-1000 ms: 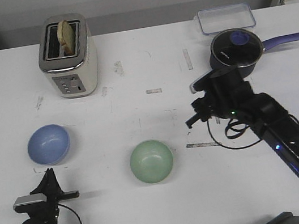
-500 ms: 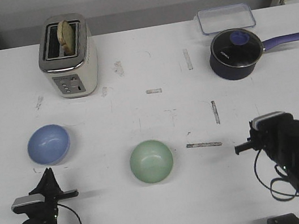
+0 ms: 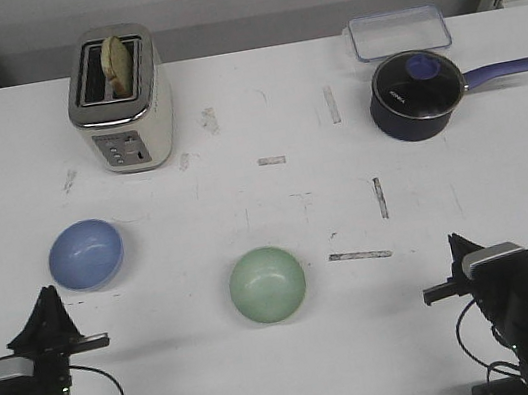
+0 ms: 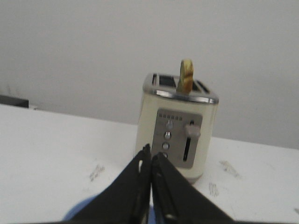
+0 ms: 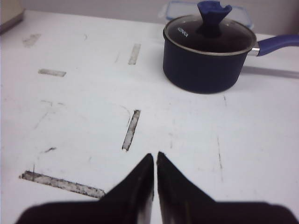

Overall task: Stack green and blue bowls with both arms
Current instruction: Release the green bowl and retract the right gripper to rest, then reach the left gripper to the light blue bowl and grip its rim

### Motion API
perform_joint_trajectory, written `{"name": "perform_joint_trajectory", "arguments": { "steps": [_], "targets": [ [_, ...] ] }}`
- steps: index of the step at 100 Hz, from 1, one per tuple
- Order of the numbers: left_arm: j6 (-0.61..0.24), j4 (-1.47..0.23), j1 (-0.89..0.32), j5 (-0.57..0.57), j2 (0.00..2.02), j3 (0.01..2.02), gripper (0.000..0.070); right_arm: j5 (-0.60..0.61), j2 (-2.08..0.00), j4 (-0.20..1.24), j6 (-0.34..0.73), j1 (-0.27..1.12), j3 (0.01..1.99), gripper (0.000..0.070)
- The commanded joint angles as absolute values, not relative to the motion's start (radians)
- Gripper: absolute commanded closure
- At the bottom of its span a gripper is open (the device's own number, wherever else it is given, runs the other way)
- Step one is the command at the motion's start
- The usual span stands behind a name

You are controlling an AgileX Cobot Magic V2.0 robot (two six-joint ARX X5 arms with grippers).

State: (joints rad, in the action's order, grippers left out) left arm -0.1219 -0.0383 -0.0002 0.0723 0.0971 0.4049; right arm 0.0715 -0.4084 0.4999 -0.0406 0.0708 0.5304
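Note:
My left gripper should grab the rim of the blue bowl (image 3: 86, 256) and put the blue bowl into the green bowl (image 3: 268, 285), because the blue bowl is far from my right gripper.
The periwinkle blue bowl (image 3: 85, 255) sits at the table's left, and the mint green bowl (image 3: 267, 284) sits apart from it near the front middle. Both are upright and empty. My left gripper (image 3: 47, 295) is shut and empty at the front left edge, just in front of the blue bowl. A sliver of that bowl (image 4: 77, 212) shows under the gripper (image 4: 151, 154) in the left wrist view. My right gripper (image 3: 454, 243) is shut and empty at the front right edge, well to the right of the green bowl. In the right wrist view it (image 5: 154, 156) points over bare table.
A cream toaster (image 3: 119, 100) with bread in one slot stands at the back left, also in the left wrist view (image 4: 180, 126). A dark blue lidded saucepan (image 3: 414, 96) and a clear plastic container (image 3: 399, 32) are at the back right. Worn tape marks (image 3: 360, 255) dot the table.
My right arm has drawn back from the table's middle right to the front right edge. My left arm has drawn back a little and risen higher. The bowls have not moved.

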Motion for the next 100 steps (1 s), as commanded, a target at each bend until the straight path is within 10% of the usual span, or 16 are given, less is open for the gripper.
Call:
{"name": "perform_joint_trajectory", "arguments": {
  "steps": [1, 26, 47, 100],
  "targets": [
    [-0.058, -0.129, 0.001, 0.07, 0.173, 0.563, 0.0684, 0.071, -0.414, 0.499, -0.03, 0.07, 0.539, 0.0699],
    [-0.081, -0.483, 0.001, 0.065, 0.564, 1.072, 0.0499, 0.081, -0.422, 0.504, -0.031, 0.073, 0.539, 0.0699],
    [-0.118, -0.699, 0.003, 0.056, 0.863, 1.358, 0.0072, 0.081, -0.428, 0.505, -0.03, 0.073, 0.539, 0.0699],
    [-0.187, -0.932, 0.286, -0.09, 1.425, 1.382, 0.0218, 0.081, -0.447, 0.511, -0.03, 0.103, 0.539, 0.0699]
  ]
}}
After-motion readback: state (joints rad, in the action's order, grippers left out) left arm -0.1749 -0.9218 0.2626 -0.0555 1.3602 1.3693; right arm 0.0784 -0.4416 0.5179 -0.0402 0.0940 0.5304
